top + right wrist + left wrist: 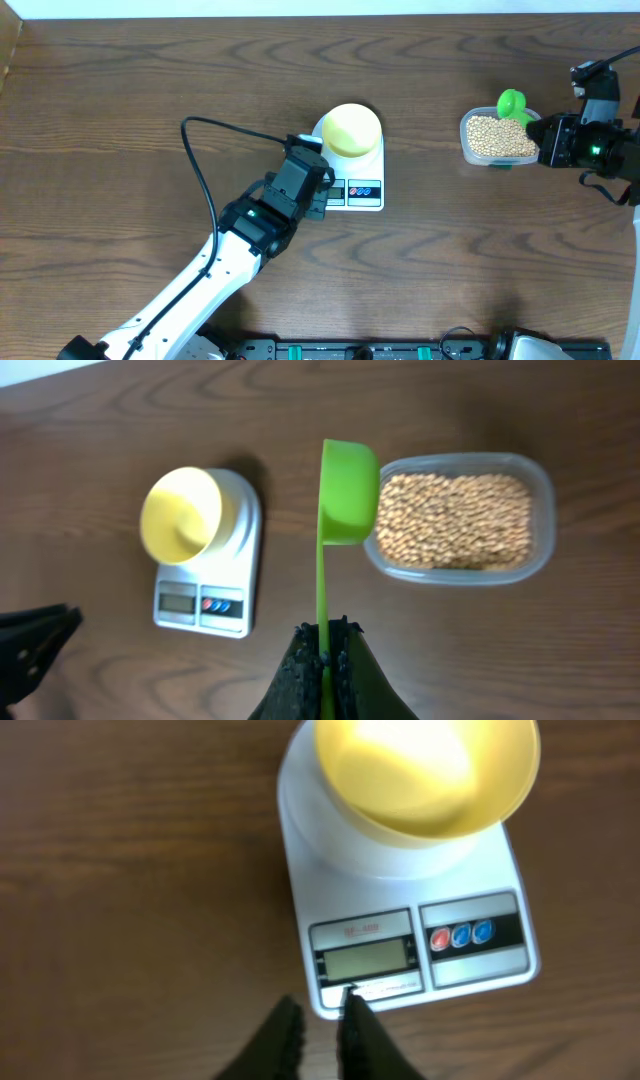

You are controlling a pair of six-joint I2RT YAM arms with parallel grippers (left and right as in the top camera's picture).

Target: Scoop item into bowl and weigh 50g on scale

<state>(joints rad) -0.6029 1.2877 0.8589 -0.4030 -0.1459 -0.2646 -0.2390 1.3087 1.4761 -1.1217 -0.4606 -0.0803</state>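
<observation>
The scale's red button (440,938) should be pressed by my left gripper before I scoop beans. The gripper's fingers are apart by the display (365,960), so it should close them tight first.
The pale yellow bowl (351,128) stands empty on the white scale (365,192) at mid-table; both show in the left wrist view, bowl (425,775) and scale (410,960). My left gripper (322,1008) is nearly shut and empty, its tips at the scale's front left corner by the display. The tan beans (497,137) fill a clear plastic tub (540,550) at the right. My right gripper (325,632) is shut on the handle of a green scoop (347,480), held on edge over the tub's back rim, right of its middle.
The scale's grey display (365,958) and its red and blue buttons (460,935) face the front. A black cable (200,170) loops over the table left of the scale. The table's front rail runs along the bottom edge.
</observation>
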